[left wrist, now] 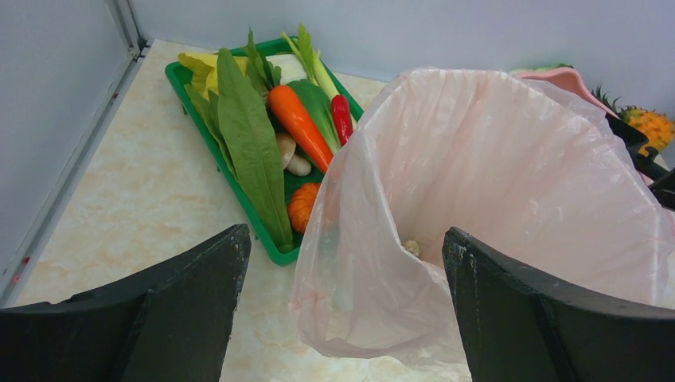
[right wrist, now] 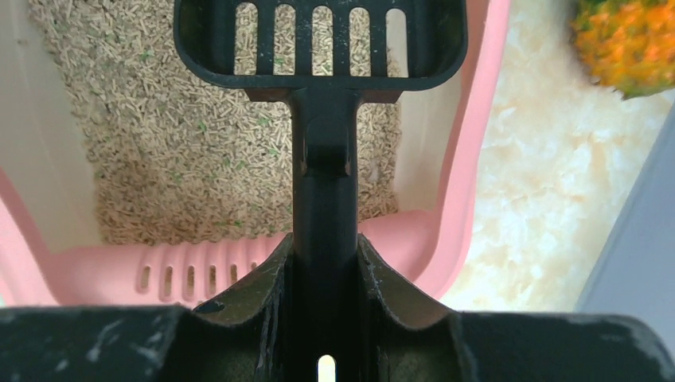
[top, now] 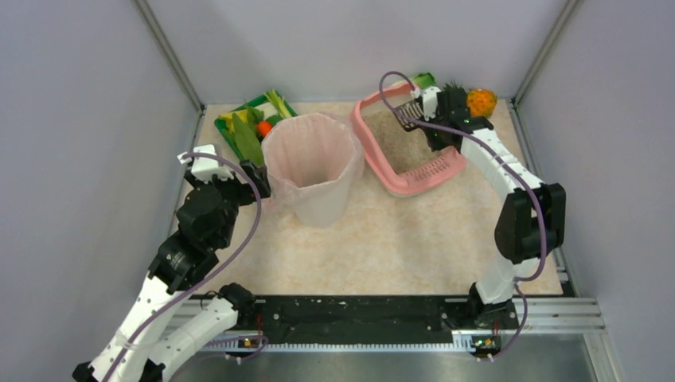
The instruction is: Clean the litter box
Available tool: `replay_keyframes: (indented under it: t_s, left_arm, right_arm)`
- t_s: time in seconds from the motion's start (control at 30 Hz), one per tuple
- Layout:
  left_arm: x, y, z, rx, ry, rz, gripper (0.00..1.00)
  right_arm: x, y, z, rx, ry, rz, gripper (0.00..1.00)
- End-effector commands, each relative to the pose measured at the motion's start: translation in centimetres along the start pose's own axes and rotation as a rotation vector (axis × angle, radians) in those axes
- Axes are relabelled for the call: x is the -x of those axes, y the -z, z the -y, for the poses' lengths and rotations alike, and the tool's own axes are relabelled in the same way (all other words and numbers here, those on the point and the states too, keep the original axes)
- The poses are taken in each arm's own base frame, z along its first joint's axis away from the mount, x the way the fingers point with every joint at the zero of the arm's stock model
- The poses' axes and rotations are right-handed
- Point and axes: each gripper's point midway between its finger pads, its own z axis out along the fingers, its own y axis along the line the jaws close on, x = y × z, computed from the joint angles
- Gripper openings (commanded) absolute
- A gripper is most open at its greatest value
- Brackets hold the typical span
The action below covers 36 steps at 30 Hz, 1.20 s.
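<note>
The black scoop's slots (top: 409,116) are empty above the box, so my right gripper should lower the scoop into the grey-beige litter (top: 399,142) and sweep through it before visiting the bin.
The pink litter box (top: 446,171) lies at the back right of the table, filled with grey-beige litter (top: 402,143); its slotted lip faces the near side. In the right wrist view its rim (right wrist: 477,143) and litter (right wrist: 215,151) show below. My right gripper (right wrist: 325,263) is shut on the handle of a black slotted scoop (right wrist: 318,48), held over the litter; it also shows in the top view (top: 434,107). My left gripper (left wrist: 342,310) is open and empty, close beside the pink-lined bin (left wrist: 509,199), its jaws wide apart on either side of the liner's edge.
The pink-lined bin (top: 312,167) stands mid-table left of the litter box, with a small clump inside (left wrist: 412,247). A green vegetable tray (top: 251,127) sits at the back left. A pineapple-like orange fruit (top: 481,101) is at the back right corner. Walls enclose three sides.
</note>
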Motion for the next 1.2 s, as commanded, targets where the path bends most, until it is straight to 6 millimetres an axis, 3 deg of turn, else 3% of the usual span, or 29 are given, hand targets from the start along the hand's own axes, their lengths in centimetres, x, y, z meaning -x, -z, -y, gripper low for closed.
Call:
replay_keyframes:
  t_s: [0.0,0.13,0.37,0.6,1.17]
  left_arm:
    - [1.1,-0.2,0.3,-0.011,-0.001,0.042,0.95]
    - [1.1,-0.2,0.2,-0.006,-0.004,0.045,0.95]
    - [1.1,0.0,0.0,-0.004,0.0,0.047,0.95]
    - [1.1,0.1,0.1,-0.009,0.01,0.049,0.95]
    - [1.2,0.7,-0.6,0.0,0.015,0.06,0.95]
  right_arm:
    - [-1.2,1.0,-1.2,0.047,-0.17,-0.163,0.0]
    - [-0.2,1.5,-2.9,0.148,-0.21,-0.127,0.0]
    - [-0.3,1.7,-2.5,0.201,-0.356,-0.07,0.0]
    - [0.7,2.0,-2.7,0.236,-0.472,-0.054,0.0]
    - [0.6,-3.0,-4.5,0.288,-0.683,-0.283,0.0]
